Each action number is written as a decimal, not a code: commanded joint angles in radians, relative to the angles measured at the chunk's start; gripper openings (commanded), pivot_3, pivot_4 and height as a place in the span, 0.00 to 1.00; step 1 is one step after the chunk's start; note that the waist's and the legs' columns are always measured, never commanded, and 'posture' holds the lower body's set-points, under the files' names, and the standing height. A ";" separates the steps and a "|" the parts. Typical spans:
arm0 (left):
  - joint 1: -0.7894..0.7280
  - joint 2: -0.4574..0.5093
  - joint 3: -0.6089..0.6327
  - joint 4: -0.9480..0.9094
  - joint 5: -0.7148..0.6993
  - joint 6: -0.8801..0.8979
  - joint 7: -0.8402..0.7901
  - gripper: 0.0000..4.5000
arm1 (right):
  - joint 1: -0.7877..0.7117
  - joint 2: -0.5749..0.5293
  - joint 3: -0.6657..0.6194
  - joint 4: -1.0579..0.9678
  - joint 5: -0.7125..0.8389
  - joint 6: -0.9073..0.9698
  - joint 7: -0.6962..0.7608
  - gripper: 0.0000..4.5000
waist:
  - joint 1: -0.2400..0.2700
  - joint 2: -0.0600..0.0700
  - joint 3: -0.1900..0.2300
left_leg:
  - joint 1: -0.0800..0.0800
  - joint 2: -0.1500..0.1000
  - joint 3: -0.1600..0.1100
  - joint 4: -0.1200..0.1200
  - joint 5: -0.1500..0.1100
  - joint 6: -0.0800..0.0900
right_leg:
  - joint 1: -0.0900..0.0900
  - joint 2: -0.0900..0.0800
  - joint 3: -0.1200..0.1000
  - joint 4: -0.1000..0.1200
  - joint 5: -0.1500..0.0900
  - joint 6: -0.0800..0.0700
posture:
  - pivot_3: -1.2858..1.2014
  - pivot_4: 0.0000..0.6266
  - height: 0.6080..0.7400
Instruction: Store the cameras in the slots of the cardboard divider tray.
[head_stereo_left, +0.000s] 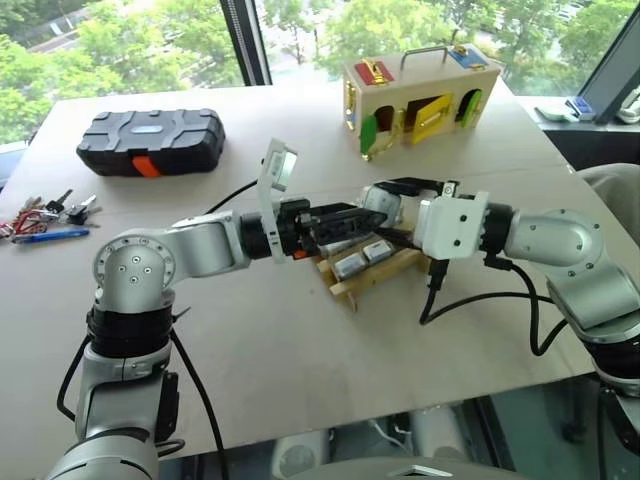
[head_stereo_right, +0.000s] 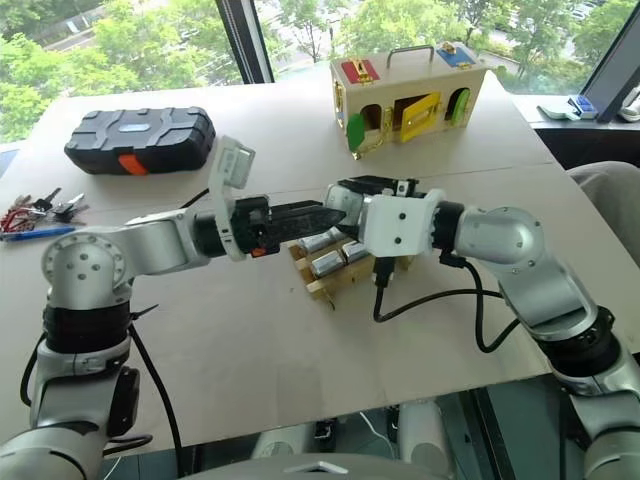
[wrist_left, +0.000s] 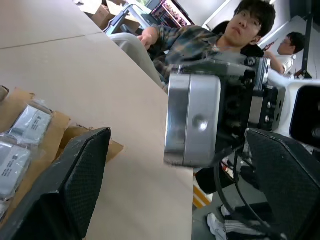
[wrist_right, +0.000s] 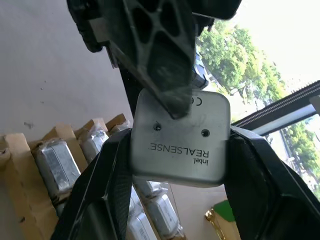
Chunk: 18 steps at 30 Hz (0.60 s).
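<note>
My right gripper reaches across the camera's sides (wrist_right: 224, 141) and is too wide for the narrow slot. Next, I take the camera by its broad sides (wrist_right: 182, 142) with my left gripper and lower it into the slot.
My right gripper (wrist_right: 180, 200) is shut on a silver-grey camera (wrist_right: 180, 145), its two fingers pressed against the camera's sides. It holds the camera just above the cardboard divider tray (head_stereo_left: 375, 278) in the middle of the table. Several wrapped cameras (head_stereo_left: 352, 264) lie in the tray's slots. My left gripper (wrist_left: 180, 200) is open and points level toward the right gripper. The held camera (wrist_left: 192, 120) sits between its wide-spread fingers (wrist_left: 75, 185). One left finger (wrist_right: 155, 55) crosses in front of the camera's upper edge.
A black ribbed case (head_stereo_left: 150, 140) lies at the far left and a wooden box with coloured doors (head_stereo_left: 420, 95) at the back. Keys (head_stereo_left: 45, 212) and a blue pen (head_stereo_left: 50, 237) sit at the left edge. A black cable (head_stereo_left: 480, 300) hangs under the right wrist. People (wrist_left: 240, 30) sit beyond the table.
</note>
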 joint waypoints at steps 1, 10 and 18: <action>-0.028 -0.009 0.004 -0.005 -0.022 -0.004 0.009 1.00 | -0.017 0.015 -0.002 -0.027 -0.021 -0.018 0.013 0.45 | 0.001 0.000 0.000 | 0.000 0.000 0.000 0.000 0.000 0.000 | 0.000 0.000 0.000 0.000 0.000 0.000 | 0.52 0.24 1.00; -0.046 -0.011 -0.004 0.009 -0.009 0.007 -0.001 0.17 | -0.018 0.043 -0.013 -0.047 0.016 0.056 0.054 0.68 | -0.001 0.000 0.000 | 0.001 -0.001 -0.001 0.000 0.000 0.000 | 0.000 -0.001 -0.001 0.001 0.000 0.000 | 0.52 0.24 1.00; -0.133 0.029 -0.046 0.014 0.211 -0.027 -0.163 0.17 | 0.174 0.008 -0.223 -0.096 0.149 0.176 0.022 1.00 | 0.011 -0.001 0.000 | 0.000 -0.001 -0.001 0.000 0.000 0.000 | 0.000 -0.001 -0.001 0.000 0.000 -0.001 | 0.52 0.24 1.00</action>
